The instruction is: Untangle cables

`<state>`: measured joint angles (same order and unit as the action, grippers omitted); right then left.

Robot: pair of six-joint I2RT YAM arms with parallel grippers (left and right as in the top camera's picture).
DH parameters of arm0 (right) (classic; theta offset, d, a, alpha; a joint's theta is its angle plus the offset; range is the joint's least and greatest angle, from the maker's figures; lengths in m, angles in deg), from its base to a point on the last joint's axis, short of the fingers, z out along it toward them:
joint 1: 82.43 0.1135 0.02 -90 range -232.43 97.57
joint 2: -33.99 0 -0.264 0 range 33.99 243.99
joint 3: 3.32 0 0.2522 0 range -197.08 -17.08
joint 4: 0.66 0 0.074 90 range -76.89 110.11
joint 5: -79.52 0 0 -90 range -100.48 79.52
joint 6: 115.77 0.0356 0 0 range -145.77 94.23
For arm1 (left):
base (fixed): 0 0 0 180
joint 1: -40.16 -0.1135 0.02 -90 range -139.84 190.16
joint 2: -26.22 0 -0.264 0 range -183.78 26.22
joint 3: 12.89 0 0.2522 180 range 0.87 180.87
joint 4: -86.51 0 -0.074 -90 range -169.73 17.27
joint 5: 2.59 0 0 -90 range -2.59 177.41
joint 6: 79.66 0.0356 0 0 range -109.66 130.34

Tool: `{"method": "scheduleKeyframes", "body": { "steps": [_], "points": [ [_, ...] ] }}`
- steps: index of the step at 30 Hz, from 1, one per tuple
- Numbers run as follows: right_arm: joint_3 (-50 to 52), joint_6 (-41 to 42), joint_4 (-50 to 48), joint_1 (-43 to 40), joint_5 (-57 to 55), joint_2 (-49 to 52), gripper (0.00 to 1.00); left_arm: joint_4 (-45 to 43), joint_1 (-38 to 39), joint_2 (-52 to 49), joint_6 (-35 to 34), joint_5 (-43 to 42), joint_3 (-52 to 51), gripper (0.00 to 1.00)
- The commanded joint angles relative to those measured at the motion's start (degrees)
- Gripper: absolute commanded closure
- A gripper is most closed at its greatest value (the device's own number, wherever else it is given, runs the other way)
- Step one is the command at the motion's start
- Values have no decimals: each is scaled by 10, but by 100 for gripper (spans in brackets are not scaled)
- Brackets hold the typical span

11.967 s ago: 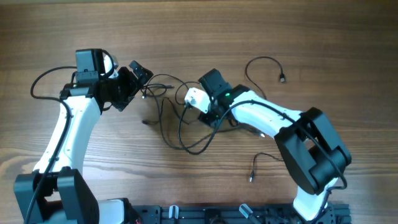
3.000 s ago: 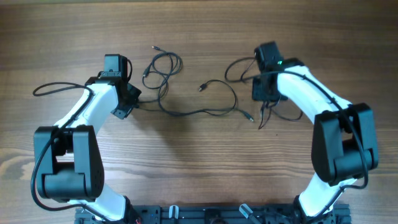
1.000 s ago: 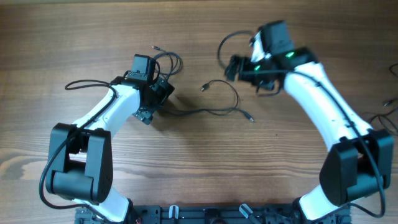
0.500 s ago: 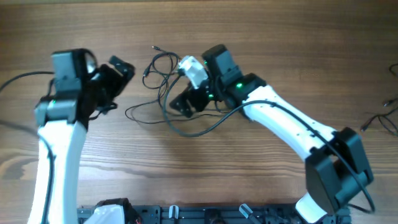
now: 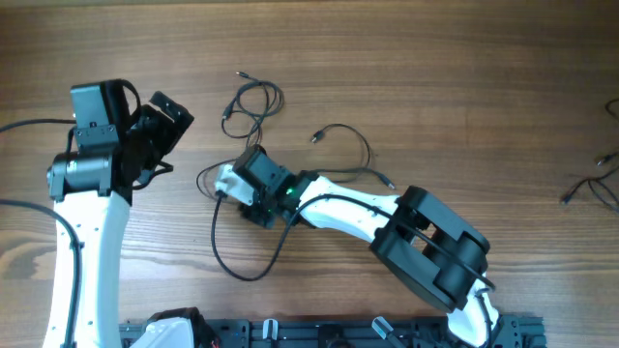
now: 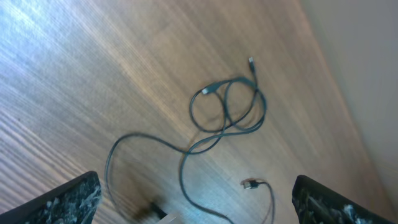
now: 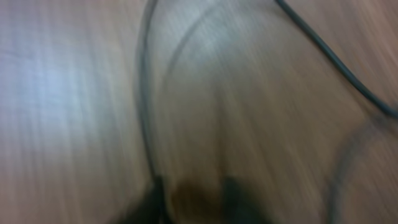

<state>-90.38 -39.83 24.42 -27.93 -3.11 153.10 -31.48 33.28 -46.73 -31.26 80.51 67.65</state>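
The cables cross below the coil, and my left gripper is empty. My left gripper should hold one cable while my right gripper pulls the other one away.
Thin black cables lie spread on the wooden table. A small coil lies at the back; it also shows in the left wrist view. A second cable curves from a plug at the middle toward the right arm. The right arm's own cable loops toward the front. My left gripper is open and empty, raised left of the coil; its fingers sit wide apart. My right gripper is low on the table at a strand. Its view is blurred: two dark fingertips, with a strand running to the left one.
More black cables lie at the far right edge of the table. A loose plug end lies near the middle. The arm bases stand along the front edge.
My right gripper has moved left and toward the front, and the right arm's own cable now loops farther forward. My left arm has risen and moved left.
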Motion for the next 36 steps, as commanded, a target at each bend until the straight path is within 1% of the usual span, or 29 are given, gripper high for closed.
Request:
{"method": "scheduleKeyframes", "body": {
  "steps": [1,2,4,5,6,7,9,10,11,13,15,17,18,20,21,22,23,24,26,27,28,30,31,33,34,35,36],
  "points": [
    [-53,81,54,-25,-165,-56,96,9,-3,-28,7,-24,7,0],
    [-59,83,75,-57,-199,-134,96,9,-3,-43,7,-52,7,0],
    [-59,102,74,-107,-192,-227,96,9,-2,-63,7,-82,7,0],
    [-59,115,71,-144,-147,-280,96,9,2,-73,7,-95,7,0],
    [-59,117,73,-175,-87,-316,96,6,12,-85,7,-101,7,0],
    [-59,117,77,-200,-50,-338,96,4,21,-95,6,-101,7,0],
    [-59,117,93,-234,-35,-362,96,-2,43,-115,-3,-100,7,0],
    [-59,118,105,-247,-47,-365,96,-10,60,-131,-26,-100,7,0],
    [-59,129,113,-254,-69,-365,96,-18,75,-143,-42,-100,7,0],
    [-59,181,114,-265,-118,-366,96,-42,109,-171,-54,-100,7,0],
    [-59,220,108,-269,-115,-366,96,-69,144,-195,-54,-103,7,0],
    [-59,216,111,-269,-103,-366,96,-100,186,-220,-58,-102,7,0],
    [-59,216,114,-269,-104,-366,96,-113,202,-229,-57,-96,7,0],
    [-59,216,122,-269,-104,-366,96,-128,239,-256,-57,2,7,0],
    [-59,216,130,-269,-104,-366,96,-130,256,-271,-51,87,7,0],
    [-59,216,136,-269,-104,-366,96,-129,264,-281,-41,149,7,11],
    [-59,215,141,-269,-104,-366,96,-130,270,-287,-16,177,7,14],
    [-59,215,144,-269,-106,-366,96,-130,273,-293,37,185,7,15],
    [-59,216,149,-269,-106,-366,96,-135,273,-299,132,183,7,17],
    [-59,216,150,-269,-106,-366,96,-146,272,-304,167,183,7,18],
    [-59,216,149,-269,-106,-366,96,-159,272,-310,192,183,7,19],
    [-59,216,154,-269,-106,-366,96,-174,272,-334,240,181,7,26],
    [-59,216,160,-269,-106,-366,96,-177,272,-348,267,167,7,29],
    [-59,215,163,-269,-106,-366,96,-177,272,-364,296,137,7,31],
    [-59,216,162,-269,-106,-366,96,-178,272,-378,296,129,7,40],
    [-59,216,163,-269,-106,-366,96,-183,272,-386,296,129,7,54],
    [-59,216,164,-269,-106,-366,96,-192,272,-394,295,129,7,55]
  ]
}}
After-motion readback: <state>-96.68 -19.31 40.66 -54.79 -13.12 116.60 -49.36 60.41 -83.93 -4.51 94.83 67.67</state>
